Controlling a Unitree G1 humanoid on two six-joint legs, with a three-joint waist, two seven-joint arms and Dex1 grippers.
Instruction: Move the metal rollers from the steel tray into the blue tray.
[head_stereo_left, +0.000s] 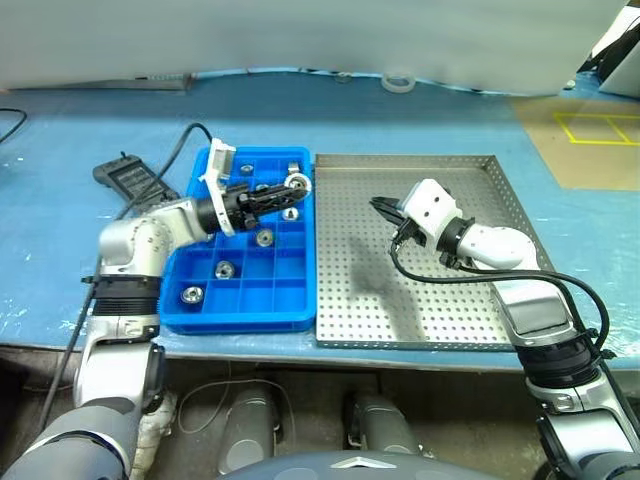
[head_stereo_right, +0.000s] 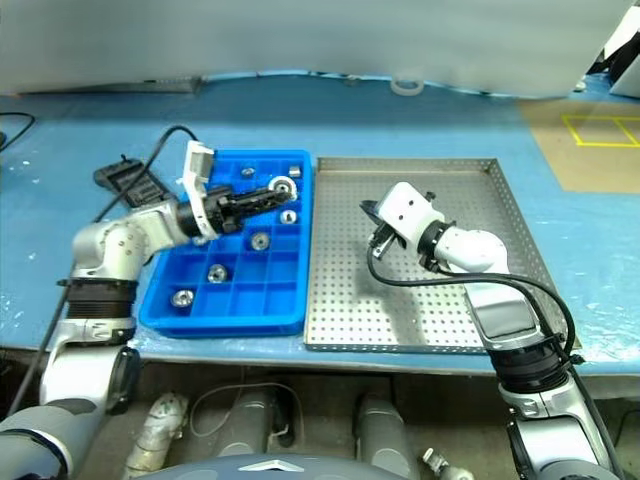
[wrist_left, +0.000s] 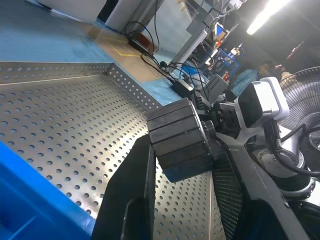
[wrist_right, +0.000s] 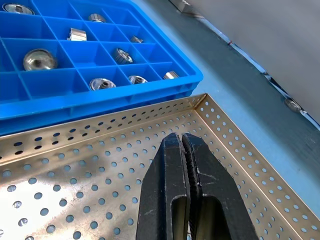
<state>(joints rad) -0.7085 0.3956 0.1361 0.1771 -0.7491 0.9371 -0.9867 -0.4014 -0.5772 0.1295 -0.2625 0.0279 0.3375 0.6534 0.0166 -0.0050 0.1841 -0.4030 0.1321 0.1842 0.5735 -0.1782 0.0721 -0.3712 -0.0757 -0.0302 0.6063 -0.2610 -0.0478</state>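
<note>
Next, I bring my left gripper back and put its roller in an empty compartment nearer me (head_stereo_left: 290, 266), because the far compartments (head_stereo_left: 290, 214) beside the steel tray have rollers in them.
My left gripper (head_stereo_left: 288, 190) hovers over the far right part of the blue tray (head_stereo_left: 250, 300), shut on a silver metal roller (head_stereo_left: 296, 182). The left wrist view shows that roller (wrist_left: 179, 136) clamped between the two black fingers (wrist_left: 131, 185). Several more metal rollers (head_stereo_left: 264, 238) lie in separate compartments of the blue tray. My right gripper (head_stereo_left: 384, 207) hangs above the far left part of the steel tray (head_stereo_left: 430, 300); its fingers (wrist_right: 172, 165) are pressed together with nothing between them.
A dark grey controller (head_stereo_left: 125, 176) lies left of the blue tray. A white tape roll (head_stereo_left: 398, 82) sits at the table's back edge. A brown board with yellow tape marks (head_stereo_left: 595, 130) lies at the far right. Both trays sit near the table's front edge.
</note>
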